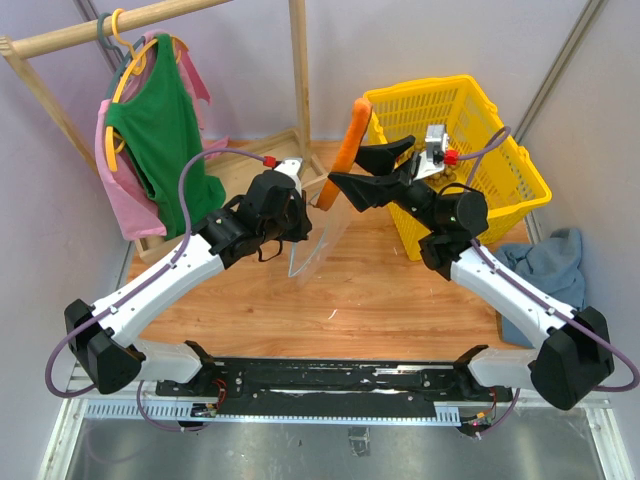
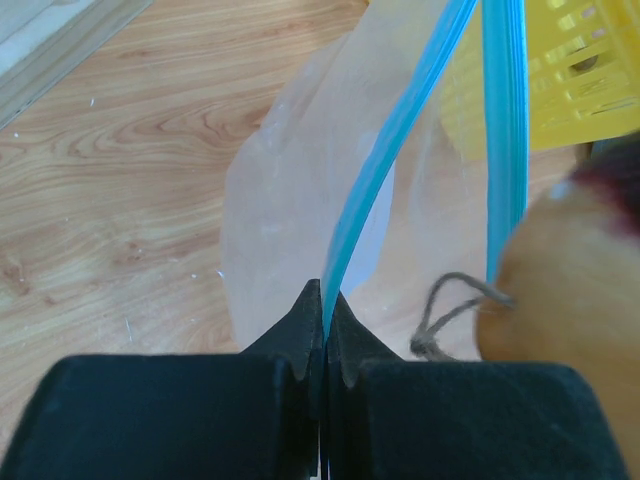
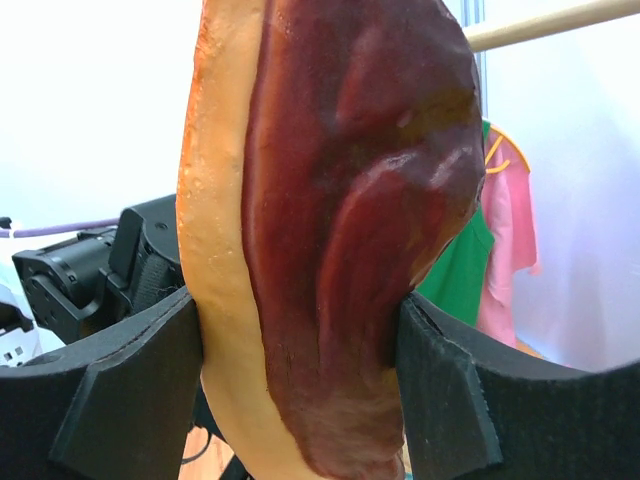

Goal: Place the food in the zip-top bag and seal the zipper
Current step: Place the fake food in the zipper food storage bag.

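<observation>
My right gripper keeps lowering the dark red piece until it is inside the bag's opening (image 2: 440,180), because the bag's zipper strips (image 2: 506,150) are apart under the dark red piece's lower end.
My left gripper (image 1: 303,222) is shut on the zipper (image 2: 390,150), the blue-teal strip of the clear zip-top bag (image 1: 322,240), and holds the bag hanging above the table with its mouth open. The left wrist view shows the jaws (image 2: 324,300) pinching one strip, with the other strip (image 2: 503,120) apart to the right. My right gripper (image 1: 347,167) is shut on the dark red elongated piece (image 1: 346,145), which has an orange rind, and holds it upright just above the bag's mouth. It fills the right wrist view (image 3: 340,200) and blurs tan at the left wrist view's right edge (image 2: 570,290), string loop attached. Some small things are partly visible in the yellow basket, behind my right gripper.
A yellow plastic basket (image 1: 490,150) stands at the back right, behind my right gripper. A wooden clothes rack (image 1: 298,80) with green and pink garments (image 1: 160,130) stands at the back left. A blue cloth (image 1: 555,265) lies at the table's right edge.
</observation>
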Robot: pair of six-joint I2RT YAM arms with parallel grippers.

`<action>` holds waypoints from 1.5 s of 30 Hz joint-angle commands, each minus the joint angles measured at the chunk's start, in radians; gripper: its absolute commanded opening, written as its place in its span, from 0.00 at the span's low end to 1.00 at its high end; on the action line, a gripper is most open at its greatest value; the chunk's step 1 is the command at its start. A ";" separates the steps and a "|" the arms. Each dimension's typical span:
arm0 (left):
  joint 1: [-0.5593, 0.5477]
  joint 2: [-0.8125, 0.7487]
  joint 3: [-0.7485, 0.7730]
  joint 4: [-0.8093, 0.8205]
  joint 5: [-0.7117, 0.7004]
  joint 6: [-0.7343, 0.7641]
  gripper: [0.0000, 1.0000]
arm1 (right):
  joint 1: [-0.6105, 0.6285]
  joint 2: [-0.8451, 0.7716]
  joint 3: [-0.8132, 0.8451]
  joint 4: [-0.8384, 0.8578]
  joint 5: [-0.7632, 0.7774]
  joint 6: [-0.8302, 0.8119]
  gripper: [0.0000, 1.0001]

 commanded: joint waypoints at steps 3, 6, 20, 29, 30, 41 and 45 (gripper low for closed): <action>0.005 -0.045 -0.016 0.040 0.021 0.011 0.00 | 0.017 0.021 -0.036 0.091 -0.034 -0.008 0.48; 0.005 -0.047 -0.018 0.037 0.021 0.008 0.00 | 0.016 0.026 -0.064 0.080 -0.050 -0.041 0.48; 0.005 -0.050 -0.013 0.053 0.092 -0.038 0.00 | 0.016 0.142 -0.132 0.201 -0.195 -0.135 0.63; 0.005 -0.060 -0.036 0.066 0.025 -0.078 0.00 | 0.017 0.095 -0.148 0.060 -0.237 -0.219 0.90; 0.005 -0.063 -0.043 0.072 0.026 -0.080 0.00 | 0.017 0.088 -0.146 0.037 -0.235 -0.228 0.91; 0.005 -0.093 -0.077 0.089 -0.044 -0.079 0.00 | 0.029 -0.054 -0.072 -0.397 -0.062 -0.285 0.98; 0.005 -0.090 -0.070 0.080 -0.057 -0.073 0.00 | 0.062 -0.129 -0.002 -0.698 0.114 -0.340 0.96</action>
